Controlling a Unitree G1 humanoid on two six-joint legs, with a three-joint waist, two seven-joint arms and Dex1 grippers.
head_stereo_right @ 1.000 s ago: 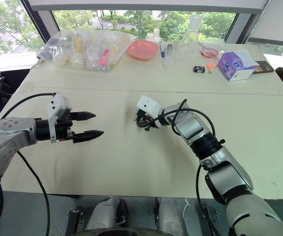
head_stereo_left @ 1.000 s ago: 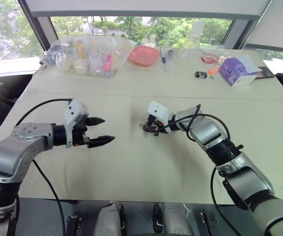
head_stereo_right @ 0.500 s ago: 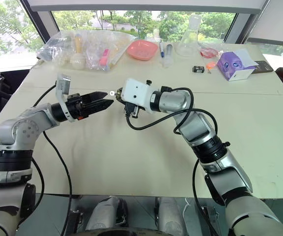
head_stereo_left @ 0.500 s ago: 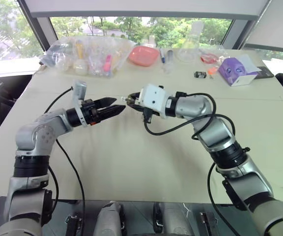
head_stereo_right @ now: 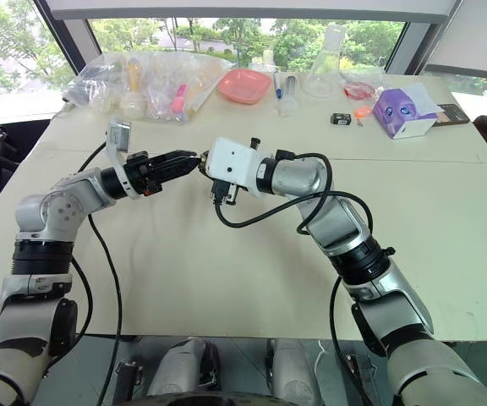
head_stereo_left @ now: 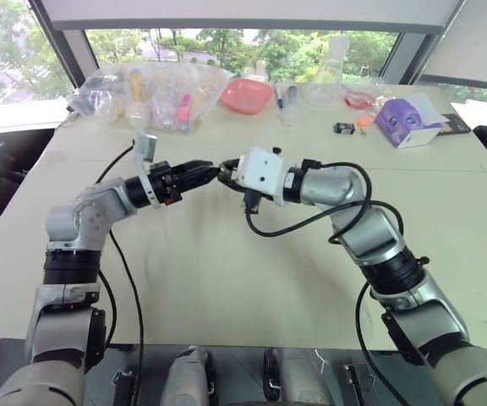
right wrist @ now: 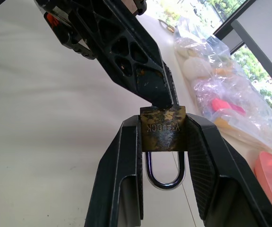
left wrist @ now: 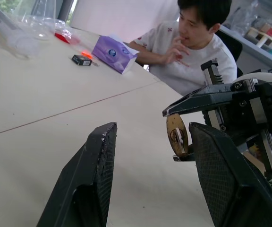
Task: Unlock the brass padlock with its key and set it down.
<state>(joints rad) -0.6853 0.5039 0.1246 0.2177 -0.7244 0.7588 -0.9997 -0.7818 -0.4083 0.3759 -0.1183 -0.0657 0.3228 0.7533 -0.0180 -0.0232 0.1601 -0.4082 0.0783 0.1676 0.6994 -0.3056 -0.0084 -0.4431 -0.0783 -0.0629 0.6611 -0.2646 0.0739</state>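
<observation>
One finger of the robot's left gripper touches the padlock's key end [left wrist: 175,135], so the robot should move back, line up, and close that gripper over the padlock's broad sides [right wrist: 163,132].
The brass padlock [right wrist: 163,128], small and tarnished, is clamped by its sides in my right gripper [right wrist: 163,122], its silvery shackle [right wrist: 164,174] hanging back between the fingers. That gripper [head_stereo_left: 225,173] holds it in the air over the middle of the table. My left gripper [head_stereo_left: 212,172] points at it from the left, tip to tip. In the left wrist view its fingers [left wrist: 91,179] stand apart with the padlock [left wrist: 177,135] between them, close to one finger. One left finger touches the padlock's end in the right wrist view. The key sticks out of the padlock's end.
Along the table's far edge lie a clear plastic bag of items [head_stereo_left: 155,93], a pink dish [head_stereo_left: 248,95], a glass flask [head_stereo_left: 328,80], a small black block [head_stereo_left: 346,128] and a purple box [head_stereo_left: 408,121]. A person [left wrist: 197,42] sits at the table's right end.
My right gripper rose from the table with the padlock. My left gripper swung in toward it, and its fingers have narrowed around the padlock's end.
</observation>
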